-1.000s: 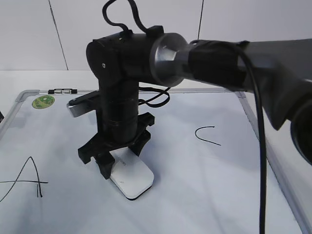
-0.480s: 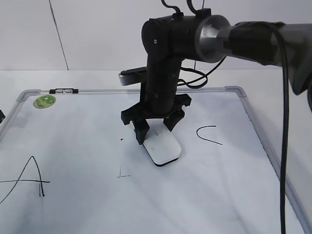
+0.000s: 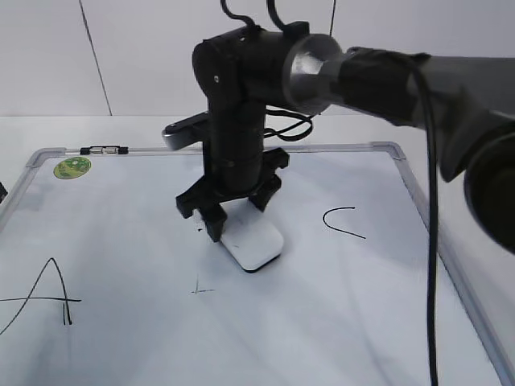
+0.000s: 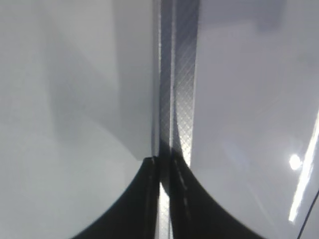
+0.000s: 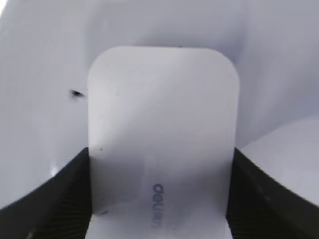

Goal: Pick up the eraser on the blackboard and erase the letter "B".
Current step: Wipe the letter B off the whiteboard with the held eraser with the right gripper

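I can still see black traces of the letter "B" beside the eraser, so I should keep the eraser pressed down with my right gripper and wipe it back over those traces.
The white eraser [image 3: 256, 245] lies flat on the whiteboard [image 3: 362, 322], near its middle. My right gripper [image 3: 240, 215] is shut on the eraser and presses it down from above. In the right wrist view the eraser [image 5: 162, 134] sits between the two black jaws [image 5: 162, 199], its grey lettering facing up. Of the letter "B" only faint black traces [image 3: 201, 289] and a small dot [image 3: 199, 230] show, left of the eraser. The dot also shows in the right wrist view [image 5: 76, 93]. My left gripper [image 4: 163, 174] is shut and empty above the board's grey frame strip [image 4: 174, 74].
A black "A" [image 3: 48, 293] is at the board's left edge and a curved "C" [image 3: 342, 221] is right of the eraser. A round green sticker [image 3: 72, 167] is at the far left corner. The right arm [image 3: 386, 80] reaches in from the right.
The right gripper swept the eraser from the front left of the board up and to the right, then back a little to the left. Faint traces of the "B" came into view.
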`<state>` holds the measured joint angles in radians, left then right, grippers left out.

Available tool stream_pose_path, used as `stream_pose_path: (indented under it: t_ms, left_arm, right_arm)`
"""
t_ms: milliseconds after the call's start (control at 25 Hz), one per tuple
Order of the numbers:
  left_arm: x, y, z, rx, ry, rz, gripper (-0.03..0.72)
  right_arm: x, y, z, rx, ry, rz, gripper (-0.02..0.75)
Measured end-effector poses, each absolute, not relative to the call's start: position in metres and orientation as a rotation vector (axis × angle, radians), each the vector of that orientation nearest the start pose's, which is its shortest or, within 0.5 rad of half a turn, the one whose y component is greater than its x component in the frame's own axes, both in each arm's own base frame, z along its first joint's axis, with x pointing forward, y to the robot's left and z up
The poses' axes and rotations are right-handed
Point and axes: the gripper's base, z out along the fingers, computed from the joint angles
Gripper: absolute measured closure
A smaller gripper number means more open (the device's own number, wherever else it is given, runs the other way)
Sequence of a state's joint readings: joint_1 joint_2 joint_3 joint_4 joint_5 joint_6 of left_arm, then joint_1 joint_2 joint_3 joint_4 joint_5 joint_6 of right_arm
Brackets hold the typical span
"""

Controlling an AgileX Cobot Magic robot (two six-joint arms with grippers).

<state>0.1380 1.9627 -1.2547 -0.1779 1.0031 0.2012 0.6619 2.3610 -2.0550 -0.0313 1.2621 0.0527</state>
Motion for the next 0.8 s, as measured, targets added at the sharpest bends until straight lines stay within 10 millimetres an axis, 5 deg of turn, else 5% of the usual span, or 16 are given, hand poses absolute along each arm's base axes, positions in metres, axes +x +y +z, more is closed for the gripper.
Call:
stream_pose_path:
  t_ms: [400, 800]
  left_arm:
    - [0.355, 0.036, 0.151, -0.058, 3.159, -0.244, 0.657]
    - [0.355, 0.036, 0.151, -0.058, 3.159, -0.244, 0.657]
  right_arm:
    - [0.351, 0.362, 0.167, -1.129, 2.785, 0.165, 0.222]
    - [0.353, 0.362, 0.167, -1.106, 2.779, 0.136, 0.223]
